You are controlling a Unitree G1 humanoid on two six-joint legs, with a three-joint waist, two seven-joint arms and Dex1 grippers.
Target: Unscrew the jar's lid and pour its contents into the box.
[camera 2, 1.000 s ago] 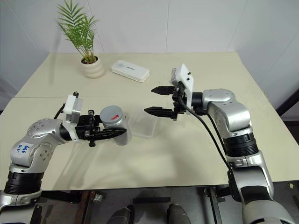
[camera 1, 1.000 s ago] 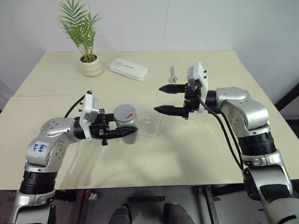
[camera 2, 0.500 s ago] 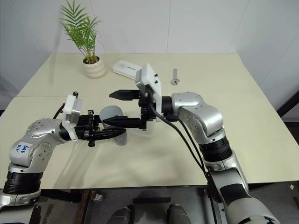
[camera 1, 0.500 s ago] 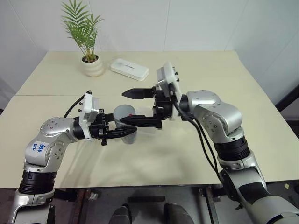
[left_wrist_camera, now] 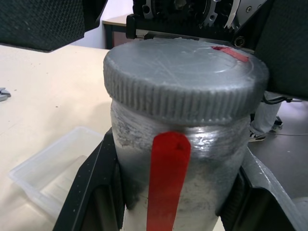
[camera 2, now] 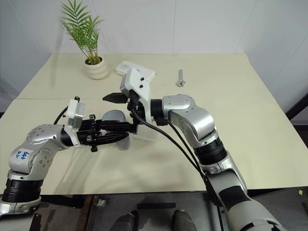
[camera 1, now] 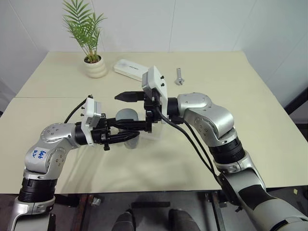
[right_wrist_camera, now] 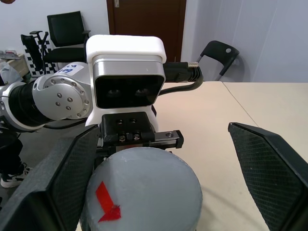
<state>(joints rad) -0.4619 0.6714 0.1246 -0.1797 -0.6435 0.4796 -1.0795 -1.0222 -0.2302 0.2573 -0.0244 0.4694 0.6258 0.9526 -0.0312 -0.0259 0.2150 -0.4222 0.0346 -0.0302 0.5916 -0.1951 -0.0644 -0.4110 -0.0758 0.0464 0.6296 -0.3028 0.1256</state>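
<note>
The lid (right_wrist_camera: 144,190) sits off-centre, close to the near finger of the robot's right gripper, so the robot should move back with that finger against the lid's edge to turn the lid (camera 1: 127,114).
The silvery-grey jar (left_wrist_camera: 178,163) with its red stripe is held upright above the table, and my left gripper (camera 1: 129,131) is shut on its body. Its ribbed grey lid (left_wrist_camera: 185,82) is on. My right gripper (camera 1: 129,111) is open, one finger (right_wrist_camera: 62,178) on each side of the lid (right_wrist_camera: 144,187), with a gap showing only on the right side in the right wrist view. The clear box (left_wrist_camera: 57,168) lies on the table just beyond the jar, partly behind my right gripper in the left eye view. The contents are hidden inside the jar.
A white plant pot (camera 1: 96,67) with a palm stands at the table's far left. Beside it lies a flat white case (camera 1: 127,67), and a silver adjustable wrench (camera 1: 178,77) lies further right. The table's front edge (camera 1: 144,190) runs below both arms.
My right gripper has swung left from beside the box to the jar, and its open fingers now straddle the lid. My left gripper and the jar have stayed put.
</note>
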